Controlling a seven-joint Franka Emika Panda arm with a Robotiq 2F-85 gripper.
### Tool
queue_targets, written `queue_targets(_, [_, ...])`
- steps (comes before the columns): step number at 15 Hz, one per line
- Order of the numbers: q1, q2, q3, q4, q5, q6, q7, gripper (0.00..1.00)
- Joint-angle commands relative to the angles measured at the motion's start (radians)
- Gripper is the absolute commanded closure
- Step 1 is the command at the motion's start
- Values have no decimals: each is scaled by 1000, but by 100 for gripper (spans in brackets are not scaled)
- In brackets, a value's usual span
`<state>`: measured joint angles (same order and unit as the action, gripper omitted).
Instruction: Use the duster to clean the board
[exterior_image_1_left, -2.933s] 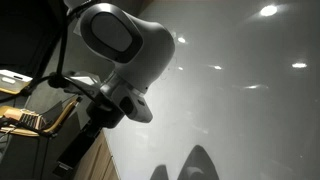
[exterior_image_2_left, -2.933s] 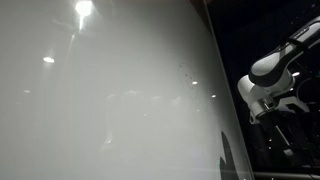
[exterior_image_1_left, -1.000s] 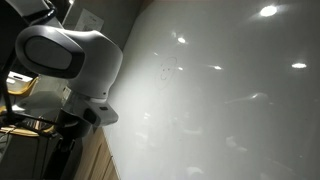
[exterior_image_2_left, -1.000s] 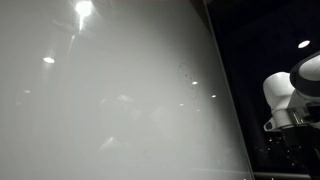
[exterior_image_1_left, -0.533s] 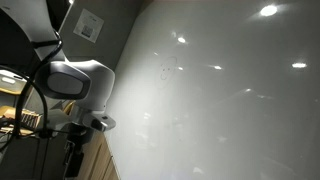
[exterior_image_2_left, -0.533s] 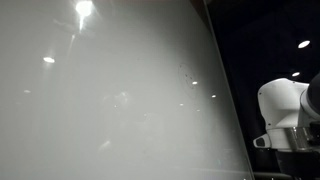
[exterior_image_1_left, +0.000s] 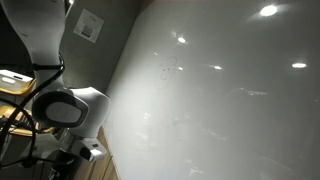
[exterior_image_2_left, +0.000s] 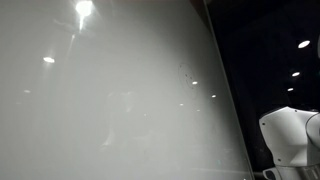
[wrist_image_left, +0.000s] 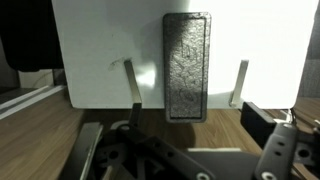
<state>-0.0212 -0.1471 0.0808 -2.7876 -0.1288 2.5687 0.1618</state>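
Observation:
I should keep moving my gripper toward the duster, because my open fingers are lined up with the duster's narrow width (wrist_image_left: 187, 65), and then close my gripper on its long sides (wrist_image_left: 206, 88).
The board (exterior_image_1_left: 220, 90) is a very large glossy white panel with light reflections and faint marks; it fills both exterior views (exterior_image_2_left: 110, 90). In the wrist view the duster (wrist_image_left: 187, 65), a dark oblong block, lies upright against a white surface (wrist_image_left: 100, 50), above a wooden top. My gripper (wrist_image_left: 180, 140) is open and empty, its fingers apart below the duster and not touching it. My arm's white links show in the exterior views, along the whole left side in the first and low at the right edge (exterior_image_1_left: 65, 108) (exterior_image_2_left: 292, 138) in the second. The duster is not seen there.
A grey wall with a small white sheet (exterior_image_1_left: 90, 25) stands beside the board. Two thin metal clips (wrist_image_left: 131, 80) (wrist_image_left: 239, 82) flank the duster. A wooden top (wrist_image_left: 50, 140) lies under the gripper. Cables and yellow gear (exterior_image_1_left: 15, 85) sit behind the arm.
My arm has dropped down and drawn back from the board's face, sinking toward the bottom edge in both exterior views. The board looks the same.

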Motion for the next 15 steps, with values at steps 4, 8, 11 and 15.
queue_targets(4, [-6, 36, -62, 1, 57, -8, -37, 0])
queue_targets(8, [-1, 84, -74, 1, 82, 12, -52, 0])
queue_targets(11, [13, 116, -65, 1, 105, 14, -51, 0])
queue_targets(15, [30, 156, -55, 5, 123, 24, -49, 0])
